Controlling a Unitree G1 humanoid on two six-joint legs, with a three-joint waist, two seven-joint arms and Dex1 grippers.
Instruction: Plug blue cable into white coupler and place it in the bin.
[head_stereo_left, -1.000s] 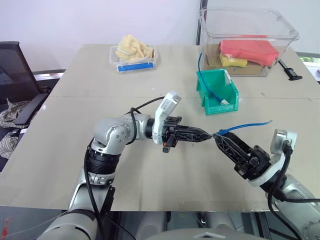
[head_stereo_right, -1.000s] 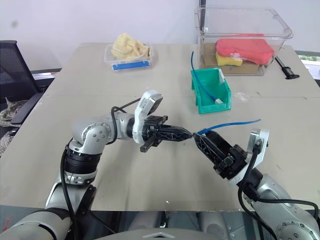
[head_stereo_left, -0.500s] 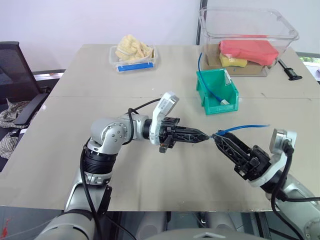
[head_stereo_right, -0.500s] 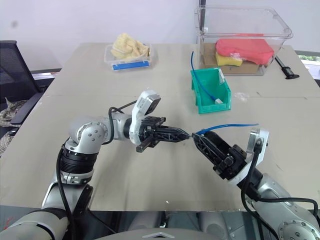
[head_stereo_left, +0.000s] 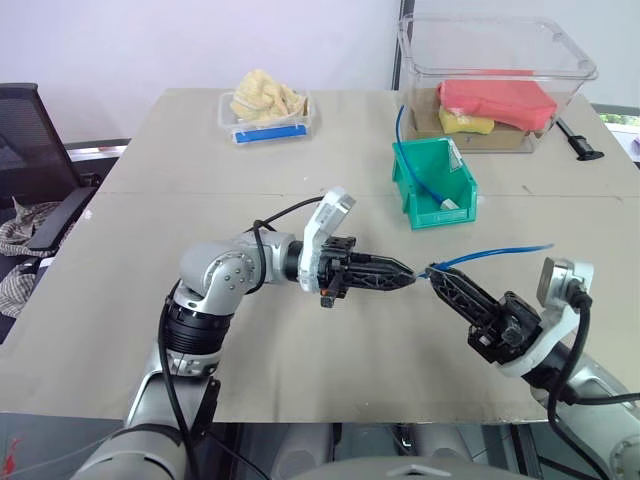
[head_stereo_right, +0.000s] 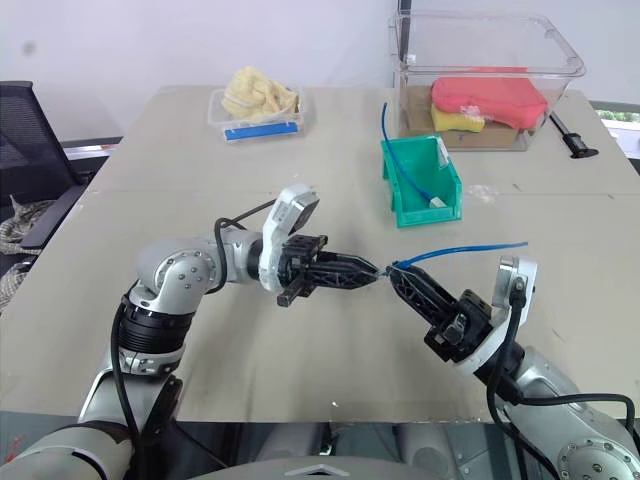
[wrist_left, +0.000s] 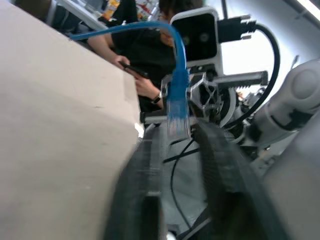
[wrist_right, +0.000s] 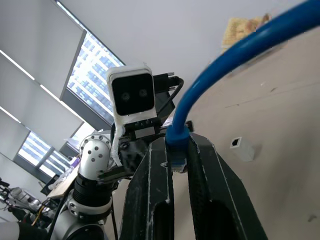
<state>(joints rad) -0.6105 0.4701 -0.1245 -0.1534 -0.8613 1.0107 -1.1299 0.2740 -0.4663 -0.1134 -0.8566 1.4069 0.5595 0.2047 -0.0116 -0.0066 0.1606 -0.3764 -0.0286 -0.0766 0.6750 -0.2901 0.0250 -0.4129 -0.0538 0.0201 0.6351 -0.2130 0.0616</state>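
The blue cable (head_stereo_left: 490, 252) sticks out stiffly from my right gripper, so the cable will stick up from the white coupler when I carry the coupler.
The blue cable (head_stereo_left: 490, 255) hangs in the air over the table's front right. My right gripper (wrist_right: 177, 150) is shut on the cable's end just behind the clear plug (wrist_right: 176, 159). The cable's free end trails off to the right. My left gripper (head_stereo_left: 408, 273) points level at the right gripper (head_stereo_left: 434, 272), tip to tip. Its fingers (wrist_left: 142, 185) stand apart, with the plug (wrist_left: 177, 112) just past their tips. The white coupler (wrist_right: 243, 148) lies on the table, apart from both grippers. The teal-green bin (head_stereo_left: 445, 218) stands further back on the right.
Another blue cable with a white piece (head_stereo_left: 449, 204) lies in the bin. Behind it stands a large clear tub (head_stereo_left: 495, 80), with a black tool (head_stereo_left: 578, 140) beside it. A clear tray with yellow cloth (head_stereo_left: 266, 105) sits back left. A person in dark clothes (wrist_left: 135, 55) sits beyond the table.
My right gripper has closed on the cable's plug end. The left gripper's fingers have parted from it. Both arms have stayed where they were.
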